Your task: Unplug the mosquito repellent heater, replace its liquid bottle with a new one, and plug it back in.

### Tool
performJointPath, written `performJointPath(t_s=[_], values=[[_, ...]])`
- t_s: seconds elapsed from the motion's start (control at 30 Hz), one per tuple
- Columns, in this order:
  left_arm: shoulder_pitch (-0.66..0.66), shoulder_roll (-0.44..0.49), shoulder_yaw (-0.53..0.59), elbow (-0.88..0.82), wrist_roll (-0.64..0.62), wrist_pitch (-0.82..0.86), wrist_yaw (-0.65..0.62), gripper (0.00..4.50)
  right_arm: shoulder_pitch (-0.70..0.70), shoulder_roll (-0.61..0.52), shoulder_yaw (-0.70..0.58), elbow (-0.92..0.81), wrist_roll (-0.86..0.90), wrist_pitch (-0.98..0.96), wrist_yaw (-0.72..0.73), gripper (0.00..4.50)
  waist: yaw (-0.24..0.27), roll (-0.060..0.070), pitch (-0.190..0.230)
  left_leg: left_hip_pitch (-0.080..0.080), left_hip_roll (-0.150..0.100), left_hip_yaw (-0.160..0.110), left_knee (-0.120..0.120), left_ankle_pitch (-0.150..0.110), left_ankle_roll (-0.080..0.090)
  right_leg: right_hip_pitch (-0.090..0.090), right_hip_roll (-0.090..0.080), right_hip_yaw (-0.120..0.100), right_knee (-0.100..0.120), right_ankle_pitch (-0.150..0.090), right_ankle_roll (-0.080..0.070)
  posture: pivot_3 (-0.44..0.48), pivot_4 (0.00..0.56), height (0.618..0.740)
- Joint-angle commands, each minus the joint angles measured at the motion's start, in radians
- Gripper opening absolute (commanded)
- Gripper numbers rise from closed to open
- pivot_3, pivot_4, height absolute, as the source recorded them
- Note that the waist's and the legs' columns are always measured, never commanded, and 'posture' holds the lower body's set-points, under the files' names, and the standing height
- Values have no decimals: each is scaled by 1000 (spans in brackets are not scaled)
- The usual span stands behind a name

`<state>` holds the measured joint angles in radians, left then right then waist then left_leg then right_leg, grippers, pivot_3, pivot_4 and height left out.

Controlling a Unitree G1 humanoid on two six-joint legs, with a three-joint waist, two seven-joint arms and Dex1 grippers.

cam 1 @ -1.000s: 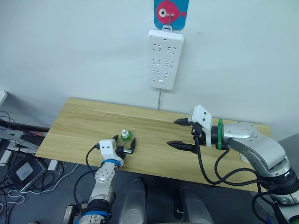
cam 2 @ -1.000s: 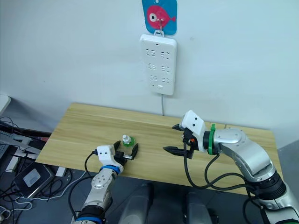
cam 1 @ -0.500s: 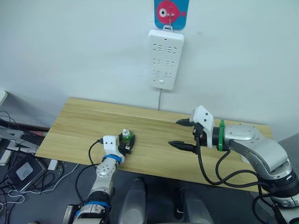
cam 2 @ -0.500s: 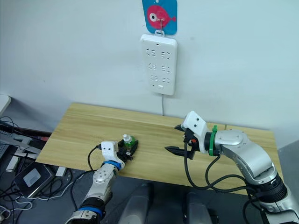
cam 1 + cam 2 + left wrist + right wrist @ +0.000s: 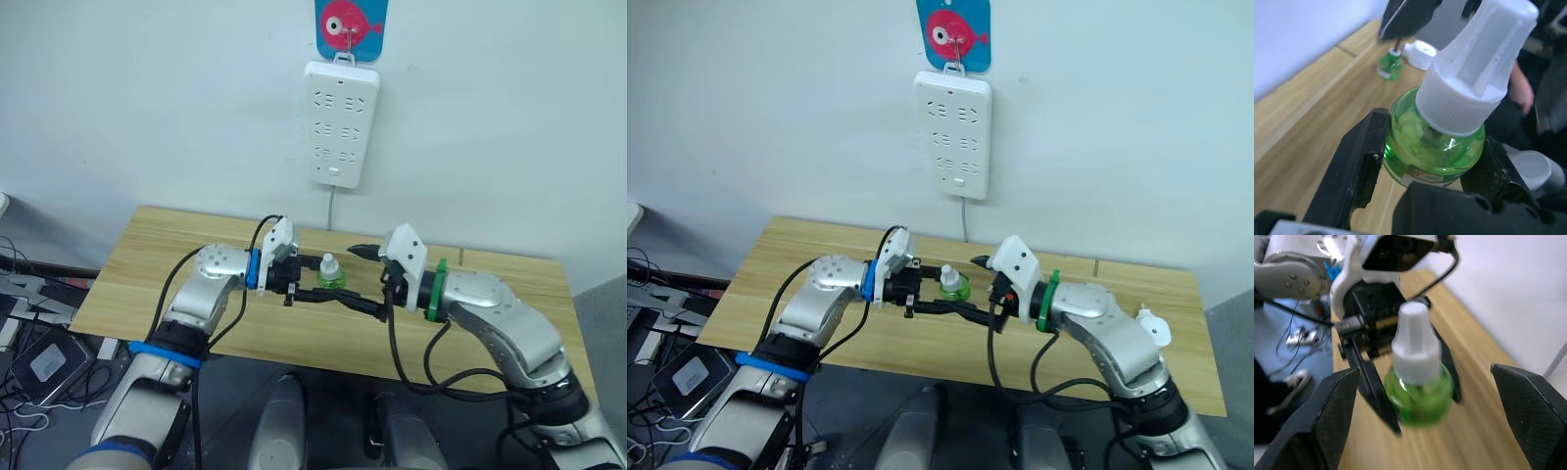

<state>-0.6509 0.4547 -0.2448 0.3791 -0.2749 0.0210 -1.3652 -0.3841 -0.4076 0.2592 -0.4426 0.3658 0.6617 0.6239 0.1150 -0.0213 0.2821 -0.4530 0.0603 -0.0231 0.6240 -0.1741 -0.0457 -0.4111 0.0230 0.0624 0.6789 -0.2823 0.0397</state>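
Observation:
My gripper is about to turn the white cap (image 5: 329,264), which will twist but stay on the green bottle, because ridges run down to a wide round collar (image 5: 1417,364).
A green liquid bottle (image 5: 331,273) with a white cap hangs above the middle of the wooden table (image 5: 157,255). My left gripper (image 5: 1434,149) is shut on its body. My right gripper (image 5: 1425,382) is open, one finger on each side of the bottle, touching nothing. The white mosquito repellent heater (image 5: 1420,53) lies on the table at the far right (image 5: 1149,330), unplugged. In the left wrist view a second small green bottle (image 5: 1388,66) with a dark wick stands next to it.
A long white power strip (image 5: 338,122) hangs on the wall above the table's back edge, under a blue card with a pink fish (image 5: 351,22), and its cord runs down behind the table. Cables and a dark box (image 5: 44,357) lie on the floor at the left.
My left gripper shut on the bottle at the table's front left, lifted it and carried it right to the middle. My right gripper moved left and now straddles it.

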Motion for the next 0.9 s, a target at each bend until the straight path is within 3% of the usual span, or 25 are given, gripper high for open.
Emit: performJointPath(t_s=[0.03, 0.07, 0.17, 0.43, 0.9], values=[[-41, -31, 4, 61, 4, -28, -27, 2242, -17, 34, 0, -7, -25, -30, -39, 4500, -7, 0, 0, 0, 0, 0, 0, 0, 0, 0, 0, 0, 0, 0, 0, 201, 227, 740], [-48, -38, 6, 73, 6, -31, -31, 2242, -17, 46, -1, -3, -29, -33, -47, 4500, -10, 0, 0, 0, 0, 0, 0, 0, 0, 0, 0, 0, 0, 0, 0, 198, 227, 740], [-57, -46, 7, 91, 10, -40, -53, 2242, -13, 67, -8, -4, -32, -35, -57, 3855, -22, 0, 0, -1, 0, 0, 0, 0, 0, 0, 0, 0, 0, 1, -2, 192, 227, 740], [-62, -49, 17, 112, 22, -63, -63, 2242, 8, 43, 14, -8, -36, -39, -21, 1051, -41, 0, 0, 0, 0, -1, 0, 0, 0, 0, 0, -1, 1, 2, -3, 210, 230, 740], [-7, -41, 40, 30, 18, -51, -36, 2242, -42, 20, 24, 49, -32, -24, 50, 974, -36, 0, 0, 0, 0, -2, 1, 0, 0, 0, 0, -1, 2, 2, -4, 266, 243, 740]])
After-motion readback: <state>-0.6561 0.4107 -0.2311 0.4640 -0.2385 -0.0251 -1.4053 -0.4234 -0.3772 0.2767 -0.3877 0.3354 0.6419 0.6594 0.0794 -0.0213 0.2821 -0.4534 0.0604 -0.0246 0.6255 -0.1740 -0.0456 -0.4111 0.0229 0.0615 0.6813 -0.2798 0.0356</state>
